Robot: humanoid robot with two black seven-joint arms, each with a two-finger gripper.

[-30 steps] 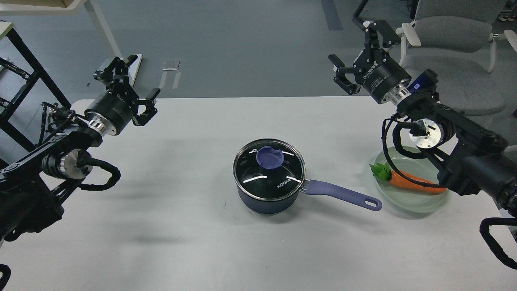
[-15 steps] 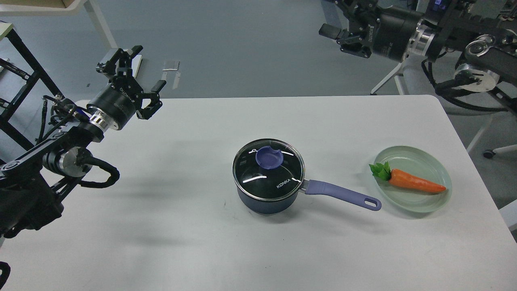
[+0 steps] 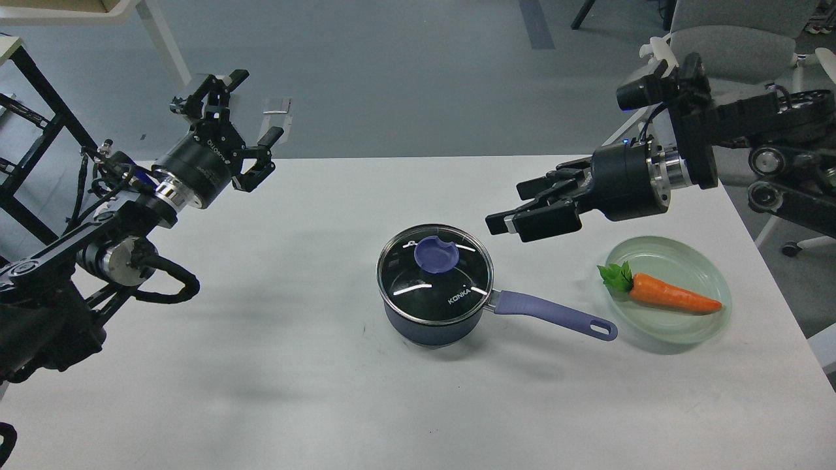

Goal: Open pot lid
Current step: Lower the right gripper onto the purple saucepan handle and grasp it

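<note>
The robot should expect an empty dark navy pot [image 3: 433, 332] when it lifts the lid, because only plain dark can be seen through the clear glass lid [image 3: 435, 275].
The dark navy pot [image 3: 428, 324] stands at the middle of the white table, its lavender handle [image 3: 555, 314] pointing right. The clear glass lid [image 3: 450, 287] with white "KONKA" lettering sits closed on it, its purple-blue knob [image 3: 435, 253] on top. My right gripper [image 3: 513, 209] is open and empty. It hovers level just above and to the right of the lid, fingers pointing left toward it, not touching. My left gripper [image 3: 251, 111] is open and empty, raised over the table's far left corner, well away from the pot.
A pale green glass plate [image 3: 702, 326] with an orange toy carrot [image 3: 673, 295] lies right of the pot handle, under my right arm. A grey chair [image 3: 731, 39] stands behind the table at the right. A black frame [image 3: 39, 98] stands at the left.
My right gripper swung down from high at the far right to just right of the lid, fingers now pointing left. My left gripper moved slightly right. Pot and lid have not moved.
</note>
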